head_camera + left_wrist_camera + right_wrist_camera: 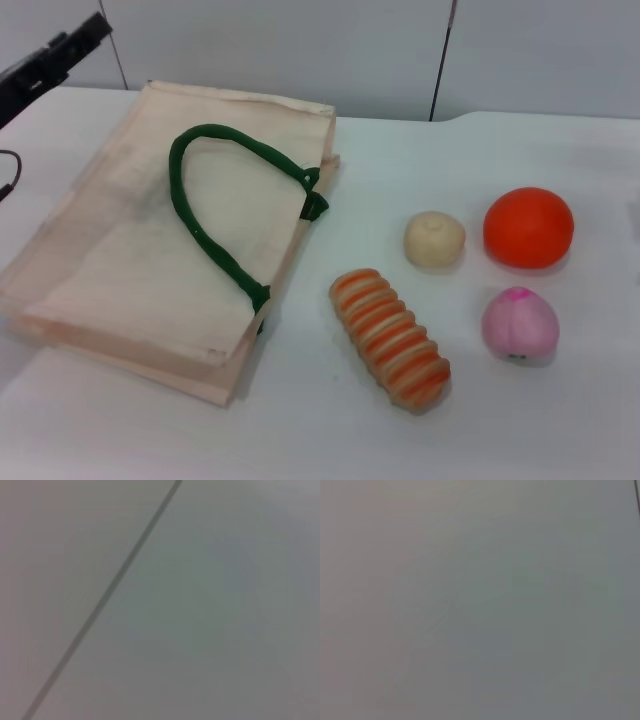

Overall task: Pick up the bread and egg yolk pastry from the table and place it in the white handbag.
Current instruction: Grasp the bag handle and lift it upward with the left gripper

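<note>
The green rope handle (207,131) lies loose on the white handbag and curves toward my left gripper, so I should keep going toward its bend (178,182) until I grip it.
The bread (391,339), a ridged loaf with orange and cream stripes, lies on the white table in front of centre. The egg yolk pastry (435,239), a small pale cream bun, sits just behind it to the right. The white handbag (150,250) lies flat on the left with its green rope handle (205,225) on top. Part of my left arm (50,65) shows at the far left edge, away from the foods. My right gripper is out of view. Both wrist views show only a blank grey surface.
An orange ball (528,227) sits at the right behind a pink peach-like ball (520,326). The white table (330,430) ends at a grey wall behind.
</note>
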You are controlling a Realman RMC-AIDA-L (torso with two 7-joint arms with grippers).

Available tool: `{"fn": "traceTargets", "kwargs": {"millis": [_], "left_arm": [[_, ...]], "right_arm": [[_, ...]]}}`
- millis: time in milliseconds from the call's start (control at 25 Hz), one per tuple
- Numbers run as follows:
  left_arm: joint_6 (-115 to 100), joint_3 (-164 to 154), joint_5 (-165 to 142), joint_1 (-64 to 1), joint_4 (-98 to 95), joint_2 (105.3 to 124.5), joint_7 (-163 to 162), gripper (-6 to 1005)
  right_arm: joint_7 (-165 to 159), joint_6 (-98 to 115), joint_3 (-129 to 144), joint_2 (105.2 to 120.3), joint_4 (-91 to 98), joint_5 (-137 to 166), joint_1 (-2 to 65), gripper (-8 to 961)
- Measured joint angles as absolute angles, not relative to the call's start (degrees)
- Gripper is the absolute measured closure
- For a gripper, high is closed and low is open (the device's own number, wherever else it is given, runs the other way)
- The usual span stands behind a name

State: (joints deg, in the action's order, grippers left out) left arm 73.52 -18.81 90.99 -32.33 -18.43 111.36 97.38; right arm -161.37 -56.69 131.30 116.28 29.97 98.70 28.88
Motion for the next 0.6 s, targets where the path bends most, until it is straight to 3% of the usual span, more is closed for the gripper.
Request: {"fn": "traceTargets", "kwargs": {"millis": [280, 600], "left_arm": [[69.4, -18.8, 63.5, -36.0, -31.2, 111.35, 67.1, 139], [62.6, -18.8, 42.1, -41.4, -33.5, 111.68, 54.9, 143]], "right_arm": [[-161.4, -56.6, 131.3, 116.28, 30.0, 98.7, 29.0, 189], [-161.4, -56.6, 131.3, 116.28, 30.1, 98.7, 29.1, 194]]}}
